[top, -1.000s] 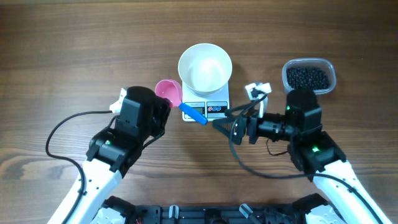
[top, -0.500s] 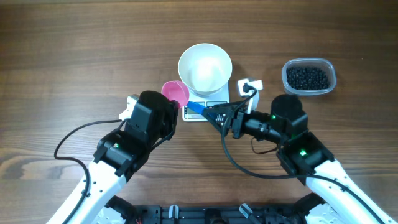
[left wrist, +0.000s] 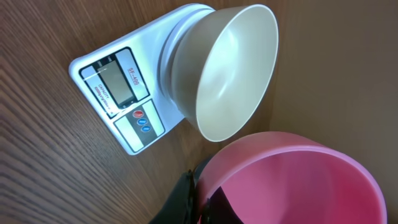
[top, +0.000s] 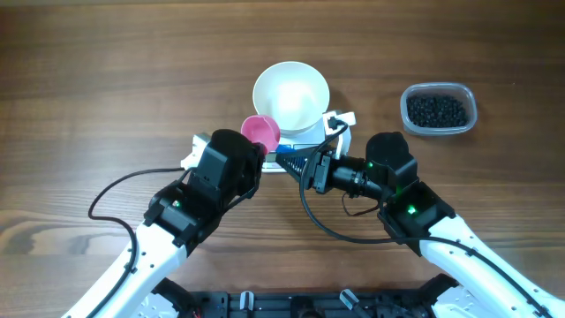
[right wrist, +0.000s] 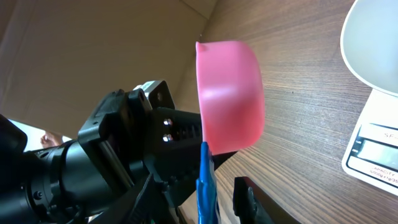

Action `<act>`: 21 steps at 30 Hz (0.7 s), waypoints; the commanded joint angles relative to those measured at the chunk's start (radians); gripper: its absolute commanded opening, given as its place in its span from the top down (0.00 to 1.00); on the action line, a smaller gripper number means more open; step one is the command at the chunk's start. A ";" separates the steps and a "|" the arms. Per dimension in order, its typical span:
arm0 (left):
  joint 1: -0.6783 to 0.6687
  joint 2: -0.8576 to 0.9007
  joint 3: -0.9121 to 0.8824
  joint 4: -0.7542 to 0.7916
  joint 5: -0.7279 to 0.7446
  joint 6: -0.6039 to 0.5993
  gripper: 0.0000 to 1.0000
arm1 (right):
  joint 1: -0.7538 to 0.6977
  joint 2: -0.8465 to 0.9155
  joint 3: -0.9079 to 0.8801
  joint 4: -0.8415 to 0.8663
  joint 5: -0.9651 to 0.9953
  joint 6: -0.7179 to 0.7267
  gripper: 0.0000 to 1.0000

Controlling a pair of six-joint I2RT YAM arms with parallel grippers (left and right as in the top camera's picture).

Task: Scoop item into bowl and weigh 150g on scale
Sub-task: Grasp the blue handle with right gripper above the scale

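Observation:
My right gripper should close on the blue handle [top: 284, 148] and my left gripper, now holding the pink scoop's rim [top: 261, 142], should open before I scoop black beads.
My left gripper [top: 261, 148] is shut on the rim of the pink scoop [top: 261, 132], holding it in the air just left of the white bowl [top: 291, 94]. That bowl, with nothing in it, sits on the white scale [top: 303, 136]. In the left wrist view the scoop's cup [left wrist: 298, 180] fills the lower right, below the bowl [left wrist: 236, 68] and the scale [left wrist: 121, 93]. My right gripper [right wrist: 200, 190] is open, its fingers on either side of the scoop's blue handle [right wrist: 204, 180] with gaps showing. The black beads [top: 436, 109] lie in a clear tub at the right.
The clear plastic tub [top: 470, 99] stands on the wooden table to the right of the scale, apart from both arms. Cables trail from each arm near the front edge. Both arms crowd together right in front of the scale.
My left arm has carried the scoop right towards the bowl. My right arm has swung left to the blue handle, and its jaws have narrowed around it.

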 commanded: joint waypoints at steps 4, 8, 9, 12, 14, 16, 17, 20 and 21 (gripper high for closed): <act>-0.005 0.005 0.000 -0.006 -0.002 -0.006 0.96 | 0.003 0.002 0.017 0.023 0.027 0.009 0.67; -0.005 0.005 0.000 -0.006 -0.003 -0.006 0.96 | 0.003 0.003 0.017 0.023 0.026 0.010 0.77; -0.005 0.005 0.000 -0.006 -0.003 -0.006 0.96 | 0.003 0.003 0.017 0.023 0.026 0.010 0.79; -0.005 0.005 0.000 -0.006 0.001 -0.005 0.96 | 0.003 0.003 0.017 0.024 0.023 0.011 0.83; -0.005 0.005 0.000 -0.006 0.009 -0.005 0.96 | 0.003 0.002 0.017 0.024 0.023 0.011 0.86; -0.005 0.005 0.000 -0.011 0.013 -0.005 0.96 | 0.003 0.002 0.017 0.024 0.023 0.012 0.89; -0.005 0.005 0.000 -0.014 0.016 -0.004 0.96 | 0.003 0.002 0.017 0.024 0.023 0.012 0.89; -0.005 0.005 0.000 -0.035 0.016 -0.002 0.96 | 0.003 0.002 0.017 0.024 0.023 0.012 0.95; -0.005 0.005 0.000 -0.041 0.016 -0.002 0.96 | 0.003 0.002 0.017 0.024 0.023 0.011 0.95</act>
